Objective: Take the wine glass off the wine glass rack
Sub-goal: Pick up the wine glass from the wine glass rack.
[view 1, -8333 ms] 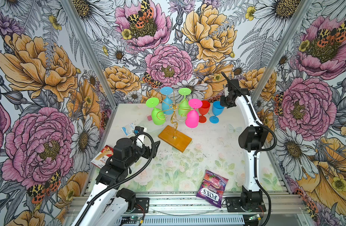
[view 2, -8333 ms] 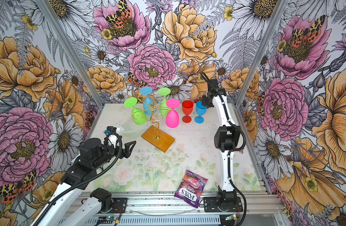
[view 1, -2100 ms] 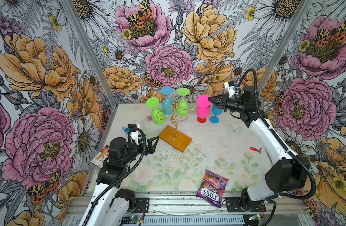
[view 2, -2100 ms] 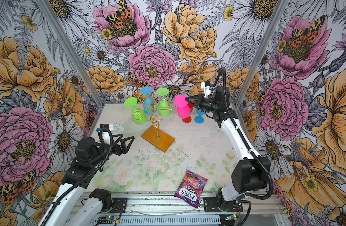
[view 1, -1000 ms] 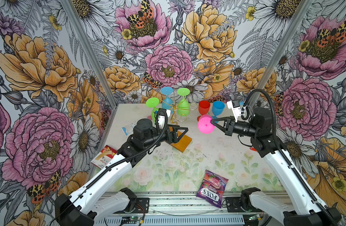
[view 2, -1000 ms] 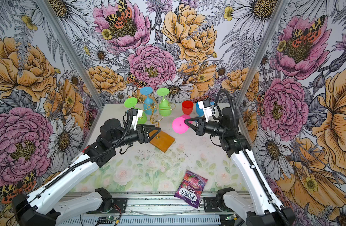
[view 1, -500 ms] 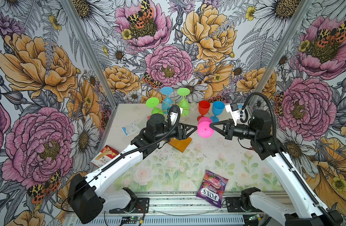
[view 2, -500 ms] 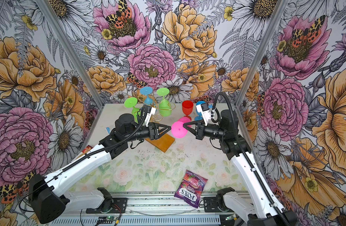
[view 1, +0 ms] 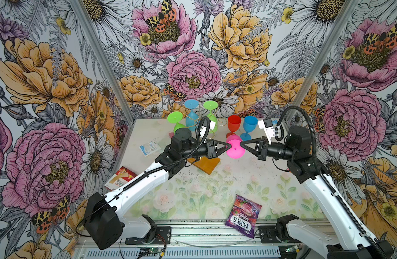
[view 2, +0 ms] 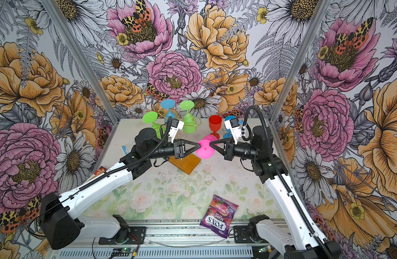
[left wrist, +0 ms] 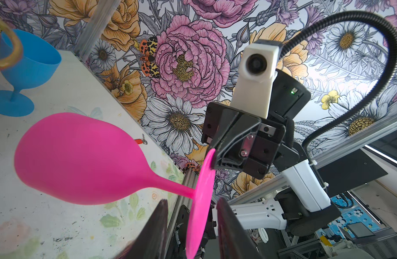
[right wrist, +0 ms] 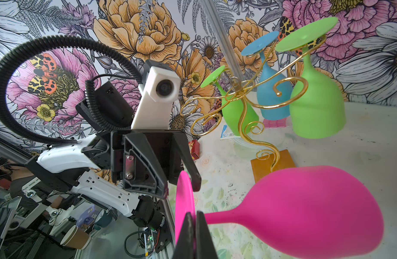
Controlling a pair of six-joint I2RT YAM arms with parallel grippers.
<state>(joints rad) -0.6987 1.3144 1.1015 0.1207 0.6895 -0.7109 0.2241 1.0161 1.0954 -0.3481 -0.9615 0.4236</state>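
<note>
The pink wine glass is held by its foot [view 1: 235, 149] in my right gripper, so my left gripper should take hold of the foot and turn the bowl [right wrist: 317, 211] upward for my right gripper.
A pink wine glass [view 1: 235, 150] hangs in the air over the middle of the table, clear of the wine glass rack [right wrist: 244, 107]. My right gripper [right wrist: 193, 215] is shut on the rim of its round foot. From the opposite side my left gripper [left wrist: 190, 206] is open and straddles the same foot, with a gap on each side of the disc. The bowl [left wrist: 81, 157] points away towards the back of the table. The gold wire rack on its wooden base [view 1: 207, 163] carries two green glasses [view 1: 175, 117] and a blue one [view 1: 191, 112], hung upside down.
A red glass [view 1: 234, 125] and a blue glass [view 1: 250, 126] stand upright at the back, right of the rack. A purple candy bag [view 1: 243, 215] lies near the front edge. A red box [view 1: 120, 178] and a white sachet [view 1: 150, 146] lie at the left.
The left arm has reached in from the left to the pink glass, and its jaws have narrowed around the foot. The right gripper has taken the glass off the rack and brought it forward.
</note>
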